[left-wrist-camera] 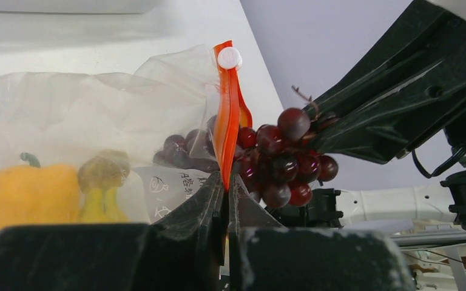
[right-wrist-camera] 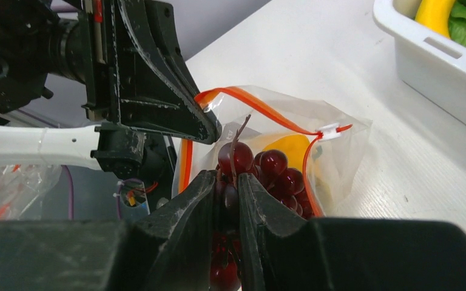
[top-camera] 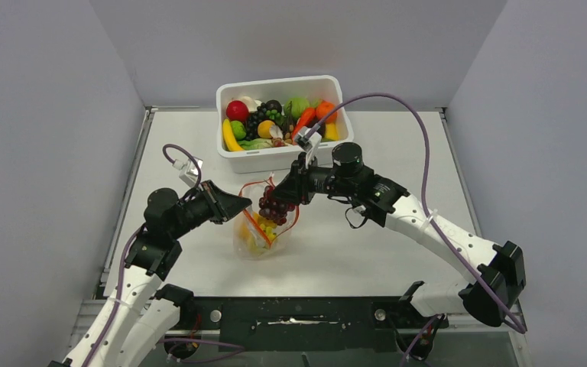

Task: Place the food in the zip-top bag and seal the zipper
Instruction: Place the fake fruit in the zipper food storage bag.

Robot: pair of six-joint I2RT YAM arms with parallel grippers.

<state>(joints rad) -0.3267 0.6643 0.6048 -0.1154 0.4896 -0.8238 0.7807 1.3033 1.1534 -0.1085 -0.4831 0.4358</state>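
I should keep moving my right gripper down into the bag and let go there, because the dark red grapes point(top-camera: 273, 208) are hanging in the bag's opening point(top-camera: 263, 229), which my left gripper is holding open.
The clear zip-top bag point(top-camera: 260, 229) stands mid-table with its mouth open. My left gripper point(top-camera: 246, 202) is shut on the bag's orange-red zipper point(left-wrist-camera: 227, 127) strip, holding one side of the mouth up. A yellow pepper point(left-wrist-camera: 27, 191) and a toy broccoli point(left-wrist-camera: 100, 188) lie inside the bag. My right gripper point(top-camera: 279, 191) is shut on a bunch of dark red grapes point(top-camera: 274, 206), which hangs at the bag's mouth. In the right wrist view the grapes point(right-wrist-camera: 267, 173) sit between the fingers, just over the open zipper point(right-wrist-camera: 261, 109).
A white tub point(top-camera: 279, 157) with several more toy fruits and vegetables stands at the back of the table, just behind the right gripper. Grey walls close in on the left and right.
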